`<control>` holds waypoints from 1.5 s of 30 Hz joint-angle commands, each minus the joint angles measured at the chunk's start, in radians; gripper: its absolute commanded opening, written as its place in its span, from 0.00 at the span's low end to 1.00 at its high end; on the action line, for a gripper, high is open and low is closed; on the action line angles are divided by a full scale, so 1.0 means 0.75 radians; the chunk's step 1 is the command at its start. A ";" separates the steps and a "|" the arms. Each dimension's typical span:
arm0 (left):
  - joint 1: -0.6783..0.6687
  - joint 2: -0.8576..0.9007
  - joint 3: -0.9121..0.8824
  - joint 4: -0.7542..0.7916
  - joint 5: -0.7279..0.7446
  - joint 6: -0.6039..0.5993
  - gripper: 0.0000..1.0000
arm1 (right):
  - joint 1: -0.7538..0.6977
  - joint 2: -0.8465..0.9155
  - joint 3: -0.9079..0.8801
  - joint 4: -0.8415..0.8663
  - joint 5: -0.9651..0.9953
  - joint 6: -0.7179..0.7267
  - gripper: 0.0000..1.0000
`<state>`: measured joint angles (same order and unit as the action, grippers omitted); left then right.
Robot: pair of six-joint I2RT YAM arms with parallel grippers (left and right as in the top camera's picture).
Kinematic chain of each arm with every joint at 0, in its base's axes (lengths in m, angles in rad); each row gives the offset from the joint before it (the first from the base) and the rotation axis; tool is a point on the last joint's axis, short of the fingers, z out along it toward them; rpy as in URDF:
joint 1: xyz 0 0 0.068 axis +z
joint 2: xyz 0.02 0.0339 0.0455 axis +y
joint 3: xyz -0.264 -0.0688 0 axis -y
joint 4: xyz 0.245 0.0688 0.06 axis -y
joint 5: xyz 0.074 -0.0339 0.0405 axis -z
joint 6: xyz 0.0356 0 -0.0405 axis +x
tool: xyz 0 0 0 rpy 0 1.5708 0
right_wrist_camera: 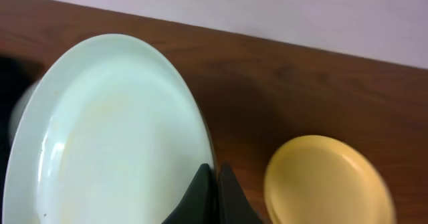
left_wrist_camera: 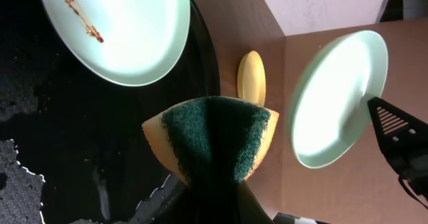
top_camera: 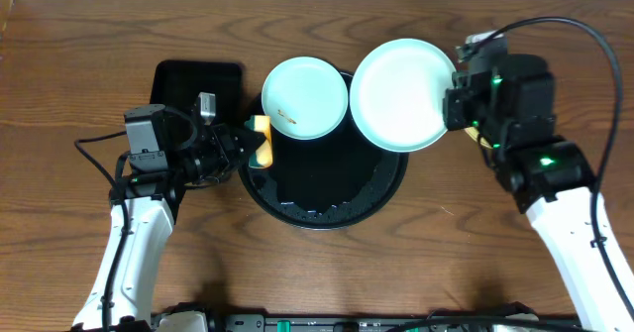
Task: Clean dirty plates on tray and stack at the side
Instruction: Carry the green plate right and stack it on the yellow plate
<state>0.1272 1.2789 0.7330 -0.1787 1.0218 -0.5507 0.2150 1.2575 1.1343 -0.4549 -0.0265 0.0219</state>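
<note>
The held aqua plate (top_camera: 402, 95) shows a clean side, so the robot's right gripper should go on carrying it over the yellow plate (right_wrist_camera: 330, 184) until it sits on top.
The round black tray (top_camera: 327, 188) lies mid-table. A pale aqua plate (top_camera: 305, 97) with a thin brown streak rests on its far left part. My right gripper (top_camera: 451, 104) is shut on the right rim of a second aqua plate (top_camera: 401, 94), holding it tilted above the tray's far right edge. The right wrist view shows its fingertips (right_wrist_camera: 214, 177) pinching that rim (right_wrist_camera: 114, 137). A pale yellow plate (right_wrist_camera: 328, 180) lies on the table to the right. My left gripper (top_camera: 253, 142) is shut on a yellow sponge with a green scouring face (left_wrist_camera: 214, 134), at the tray's left edge.
A smaller rectangular black tray (top_camera: 198, 84) sits at the back left, just behind my left arm. Wet patches show on the round tray's surface (left_wrist_camera: 67, 137). The table's back edge meets a pale wall (right_wrist_camera: 267, 10).
</note>
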 commanded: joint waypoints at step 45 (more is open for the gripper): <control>-0.003 -0.022 0.008 -0.001 -0.150 0.035 0.08 | -0.602 0.595 0.065 0.066 -0.635 -0.140 0.76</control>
<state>0.1272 1.2789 0.7330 -0.1791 0.9344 -0.5423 -0.2993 1.7119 1.1423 -0.3763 -0.3492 -0.0360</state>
